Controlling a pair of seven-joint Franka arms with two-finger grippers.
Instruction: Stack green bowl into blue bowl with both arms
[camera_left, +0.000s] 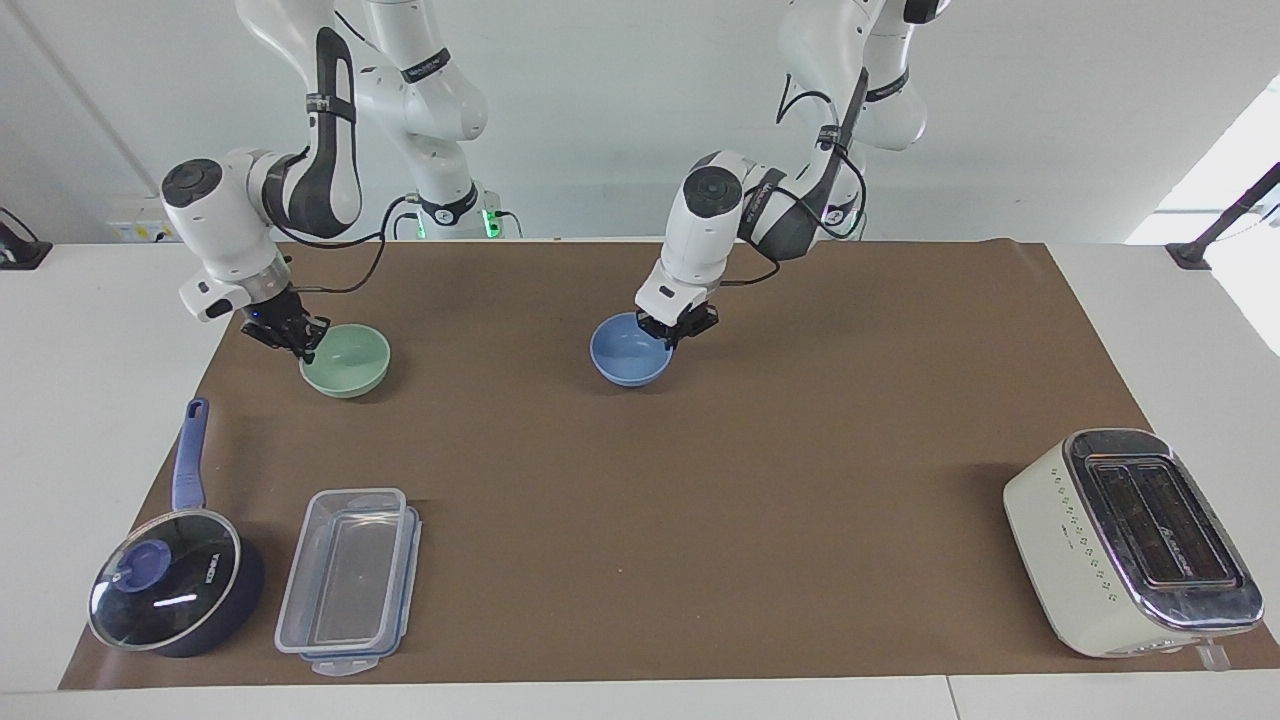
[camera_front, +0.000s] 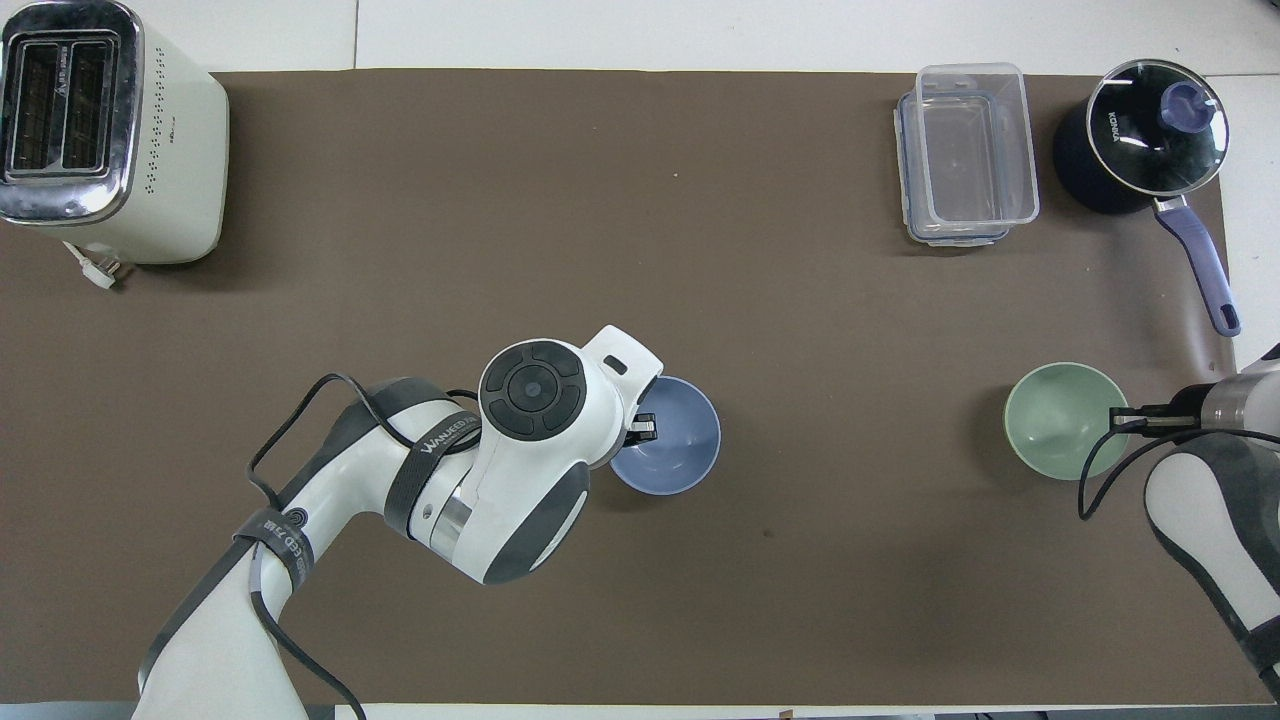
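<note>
My left gripper is pinching the blue bowl's rim (camera_left: 667, 356) where the green bowl (camera_front: 1058, 422) has to nest. Next, I open my left gripper and move it out of the way before I stack the bowls.
The blue bowl (camera_left: 628, 352) is near the middle of the brown mat, at or just above its surface. My left gripper (camera_left: 678, 328) is shut on the part of its rim toward the left arm's end; it also shows in the overhead view (camera_front: 643, 430) at the blue bowl (camera_front: 675, 437). The green bowl (camera_left: 347, 360) is toward the right arm's end of the mat. My right gripper (camera_left: 291, 336) is shut on its rim at the side toward the table's end. It also shows in the overhead view (camera_front: 1125, 420) at the green bowl (camera_front: 1055, 420).
A cream toaster (camera_left: 1130, 540) stands farthest from the robots at the left arm's end. A clear lidded container (camera_left: 350, 580) and a dark blue lidded saucepan (camera_left: 170, 590) stand farthest from the robots at the right arm's end. A brown mat (camera_left: 700, 500) covers the table.
</note>
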